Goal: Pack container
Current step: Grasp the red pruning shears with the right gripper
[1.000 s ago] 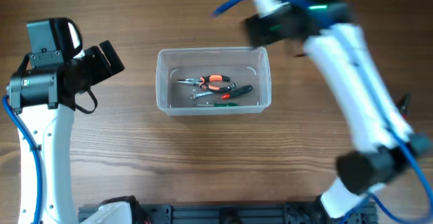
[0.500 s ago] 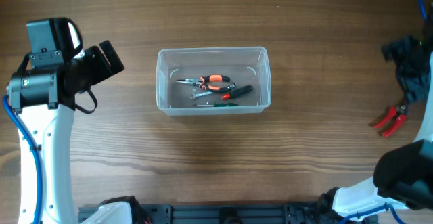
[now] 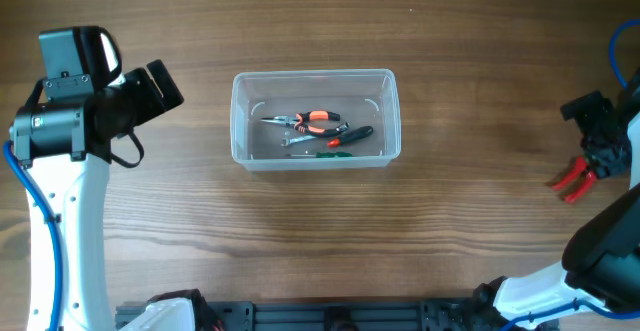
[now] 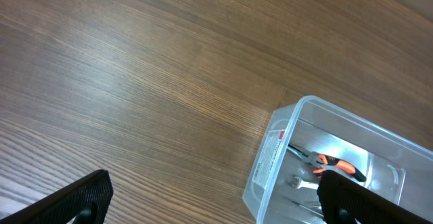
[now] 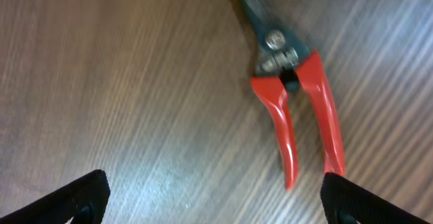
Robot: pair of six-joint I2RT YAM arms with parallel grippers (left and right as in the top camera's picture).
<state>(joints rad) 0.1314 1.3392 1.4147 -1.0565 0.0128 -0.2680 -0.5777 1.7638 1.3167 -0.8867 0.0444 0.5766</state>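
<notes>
The robot's right gripper should keep going down until its fingers straddle a handle [image 5: 283, 132] and then close, because the snips' red handles are spread with a gap for a finger [image 5: 306, 130].
The clear plastic container [image 3: 315, 116] sits at the table's middle and also shows in the left wrist view [image 4: 298, 156]. Inside lie orange-handled pliers [image 3: 312, 121], a black-handled tool [image 3: 352, 135], a green-handled screwdriver [image 3: 325, 154] and a small wrench [image 3: 297, 141]. Red-handled snips [image 3: 577, 177] lie on the table at the far right, seen close in the right wrist view [image 5: 291, 95]. My right gripper [image 3: 592, 136] is open, hovering just above and beside the snips. My left gripper [image 3: 150, 91] is open and empty, left of the container.
Bare wooden tabletop [image 3: 300, 241] surrounds the container. A dark rail [image 3: 330, 316] runs along the front edge. The snips lie close to the table's right edge.
My right arm swung from behind the container's far right corner over to the far right, ending above the red snips. The left arm and container stayed still.
</notes>
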